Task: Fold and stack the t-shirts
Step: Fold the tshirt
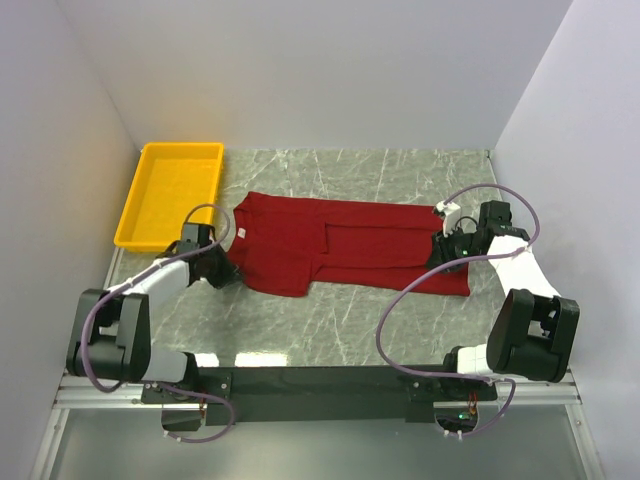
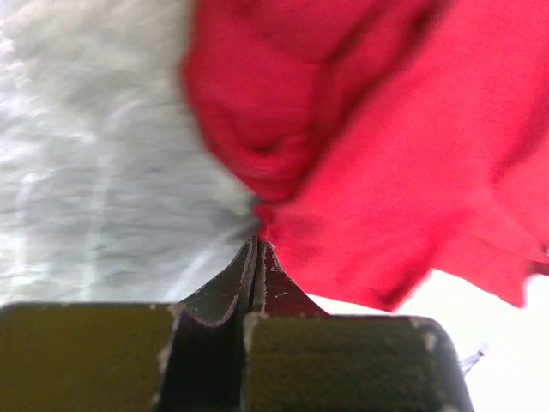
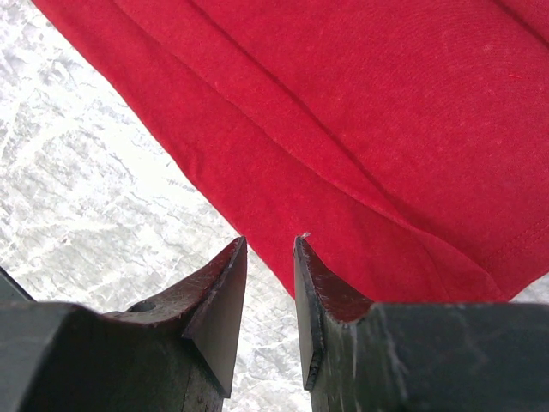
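Note:
My left gripper is pinching the sleeve [image 1: 278, 282] that sticks out past the t-shirt's near edge. I should go on folding the sleeve inward until it lies on the body [image 1: 292, 232].
The dark red t-shirt [image 1: 350, 240] lies flat across the middle of the marble table, partly folded lengthwise, with its collar end to the left. My left gripper [image 1: 222, 262] is at the shirt's left edge. In the left wrist view its jaws [image 2: 257, 245] are pressed together, and bunched red cloth [image 2: 386, 172] starts right at their tips. My right gripper [image 1: 441, 250] sits at the shirt's right end. In the right wrist view it [image 3: 270, 245] stands open just above the hem of the shirt [image 3: 386, 112], with bare table showing in the gap.
A yellow tray [image 1: 175, 195] stands at the back left, just beyond the shirt's collar end. White walls close in the table on the left, right and back. Purple cables loop over both arms.

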Robot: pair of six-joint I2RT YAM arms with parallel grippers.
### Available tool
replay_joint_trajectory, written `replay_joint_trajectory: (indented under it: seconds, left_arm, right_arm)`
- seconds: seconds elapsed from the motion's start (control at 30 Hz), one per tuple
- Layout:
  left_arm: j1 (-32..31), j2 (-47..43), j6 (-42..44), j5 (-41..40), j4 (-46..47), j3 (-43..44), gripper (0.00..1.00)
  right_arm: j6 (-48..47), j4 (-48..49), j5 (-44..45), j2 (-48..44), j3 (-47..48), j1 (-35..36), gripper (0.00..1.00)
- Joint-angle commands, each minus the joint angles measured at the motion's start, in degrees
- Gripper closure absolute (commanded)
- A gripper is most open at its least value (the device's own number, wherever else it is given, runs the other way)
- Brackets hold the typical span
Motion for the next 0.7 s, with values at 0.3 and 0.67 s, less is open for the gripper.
replay_joint_trajectory:
  seconds: [0.3, 0.67]
  left_arm:
    - [0.2, 2.6, -4.4, 11.3, 3.5, 18.8, 1.00]
    - [0.7, 22.3, -13.1, 12.6, 5.4, 38.7, 1.00]
  right_arm:
    - [1.1, 1.3, -1.4, -1.7, 2.2, 0.2, 0.64]
    - [1.3, 3.0, -1.7, -1.8, 1.2, 0.2, 0.64]
